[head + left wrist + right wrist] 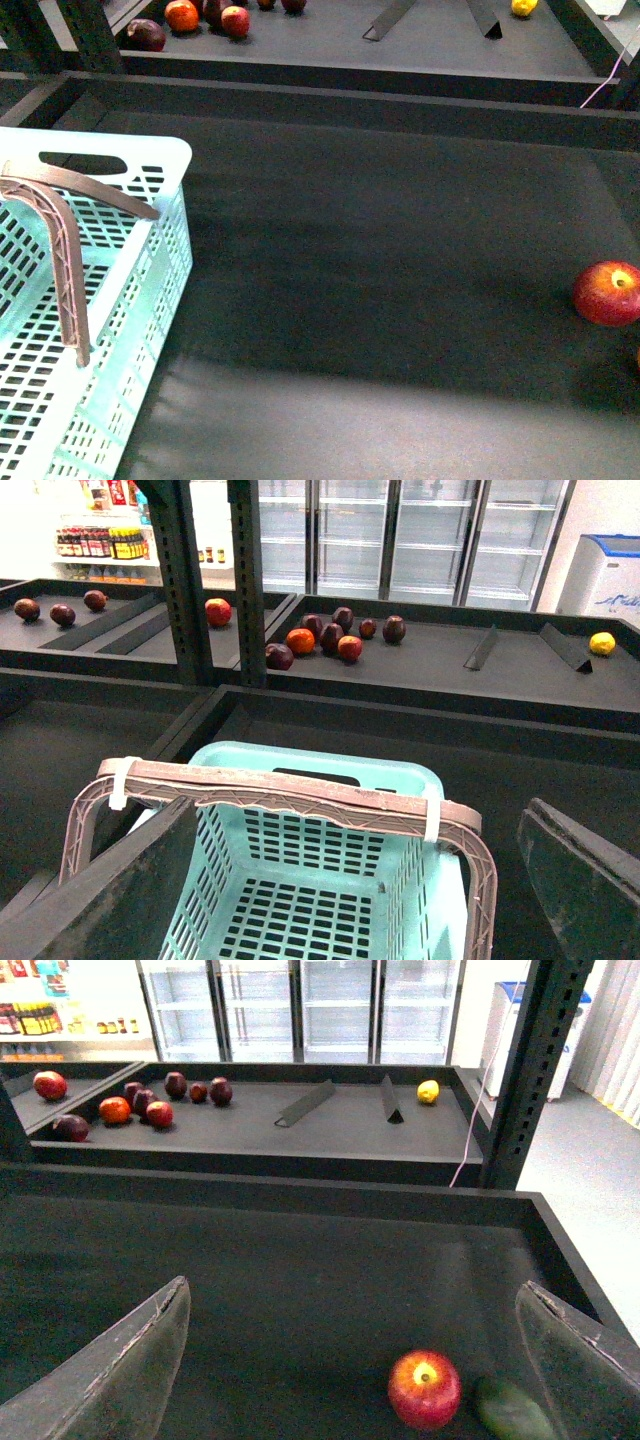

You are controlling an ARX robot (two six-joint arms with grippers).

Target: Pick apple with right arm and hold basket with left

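Observation:
My gripper will lift the mint-aqua basket (128, 305), and the basket will hang with its opening facing up, because the mauve handles (66, 255) lean together over the middle.
The red apple (608, 293) with a yellow patch at its stem lies on the dark shelf at the far right of the front view. In the right wrist view the apple (424, 1388) lies between my right gripper's (355, 1360) wide-open fingers, nearer one of them. The mint-aqua basket (150, 160) stands at the left, its mauve handles (65, 260) raised. In the left wrist view my left gripper (360, 880) is open above the basket (320, 770), its fingers on either side of the handles (300, 795). Neither arm shows in the front view.
A green object (512, 1412) lies right beside the apple. The far shelf holds several red, purple and orange fruits (183, 15), two dark dividers (390, 18) and a yellow fruit (523, 7). A raised shelf edge (350, 85) runs across the back.

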